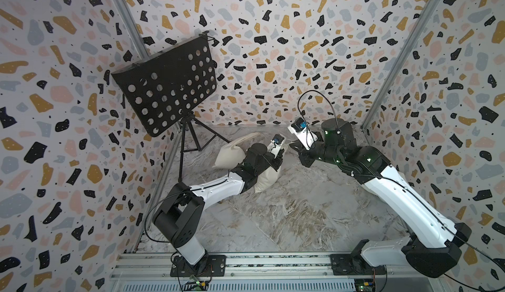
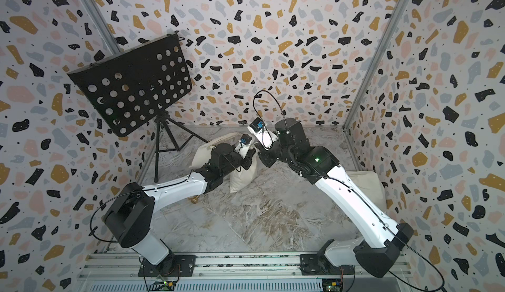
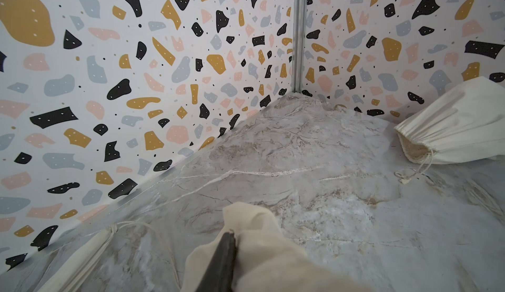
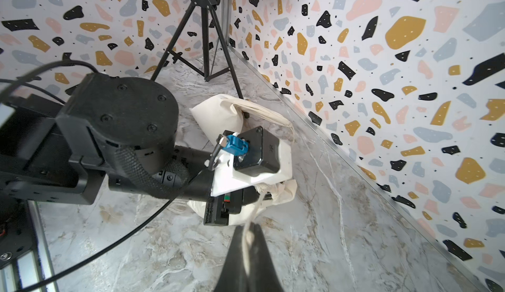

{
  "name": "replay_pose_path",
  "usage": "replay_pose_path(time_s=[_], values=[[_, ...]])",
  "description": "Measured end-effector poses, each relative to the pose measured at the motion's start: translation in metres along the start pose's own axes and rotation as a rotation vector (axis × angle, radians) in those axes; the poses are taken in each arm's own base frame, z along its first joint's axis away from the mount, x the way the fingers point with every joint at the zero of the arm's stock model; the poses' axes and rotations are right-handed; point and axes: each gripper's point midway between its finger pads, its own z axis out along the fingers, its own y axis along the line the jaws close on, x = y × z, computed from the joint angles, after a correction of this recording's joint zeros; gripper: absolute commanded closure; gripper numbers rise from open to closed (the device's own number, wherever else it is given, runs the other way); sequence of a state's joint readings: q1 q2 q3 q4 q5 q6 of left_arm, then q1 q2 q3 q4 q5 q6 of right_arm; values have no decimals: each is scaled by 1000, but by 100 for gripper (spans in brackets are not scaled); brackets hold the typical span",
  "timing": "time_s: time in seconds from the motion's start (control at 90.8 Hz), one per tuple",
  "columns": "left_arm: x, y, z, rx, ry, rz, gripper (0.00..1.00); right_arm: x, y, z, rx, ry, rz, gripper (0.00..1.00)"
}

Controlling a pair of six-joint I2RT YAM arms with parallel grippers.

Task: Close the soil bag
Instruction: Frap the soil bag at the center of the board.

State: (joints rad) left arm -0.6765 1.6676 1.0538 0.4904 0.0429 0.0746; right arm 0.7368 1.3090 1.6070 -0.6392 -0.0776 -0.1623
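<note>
Next, my left gripper takes the drawstring [image 4: 256, 208] and hangs the soil bag from it, because the drawstring runs tight from my right gripper to the soil bag's puckered opening [image 4: 269, 188].
The soil bag [image 1: 266, 181] is a cream cloth drawstring sack held upright by its mouth above the marble floor. My left gripper [image 1: 282, 152] sits over its gathered mouth. The left wrist view shows one black finger [image 3: 222, 258] pressed against bunched cloth [image 3: 262, 249], which hides the other finger. My right gripper [image 4: 247, 238] is just right of the mouth, shut on the pale drawstring [image 4: 255, 208]. The string runs taut from the fingers to the puckered mouth [image 4: 285, 192].
A black perforated music stand [image 1: 166, 85] on a tripod [image 1: 188, 143] fills the back left corner. A second cream sack [image 1: 232, 151] lies against the tripod's foot. A third sack [image 2: 366, 187] rests by the right wall. The back wall is close behind both grippers.
</note>
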Motion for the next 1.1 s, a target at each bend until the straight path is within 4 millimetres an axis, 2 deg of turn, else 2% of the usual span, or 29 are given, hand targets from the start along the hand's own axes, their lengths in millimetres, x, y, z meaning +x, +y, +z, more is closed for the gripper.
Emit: replay_pose_path(time_s=[0.088, 0.242, 0.308, 0.407, 0.584, 0.793, 0.925, 1.046, 1.101], values=[[-5, -2, -4, 10, -28, -20, 45, -2, -2, -8, 16, -10, -8, 100], [-9, -7, -32, 43, -32, -30, 23, -9, 4, -17, -11, -42, -27, 100], [-10, -6, -45, 47, -14, -23, 17, -13, 10, -17, -39, -60, -33, 100], [-11, -7, -66, 61, 14, -12, 14, -21, 18, -14, -86, -83, -39, 100], [-32, -15, -101, 108, 19, 20, 14, -39, 26, -5, -151, -115, -45, 100], [-87, -25, -129, 180, -76, 47, 18, -41, 34, -1, -204, -114, -47, 100], [-110, -31, -138, 219, -124, 55, 32, -41, 37, -2, -224, -116, -47, 100], [-120, -33, -139, 240, -130, 57, 47, -42, 41, -3, -243, -119, -48, 100], [-123, -34, -138, 250, -124, 55, 57, -42, 41, -3, -247, -120, -48, 100]])
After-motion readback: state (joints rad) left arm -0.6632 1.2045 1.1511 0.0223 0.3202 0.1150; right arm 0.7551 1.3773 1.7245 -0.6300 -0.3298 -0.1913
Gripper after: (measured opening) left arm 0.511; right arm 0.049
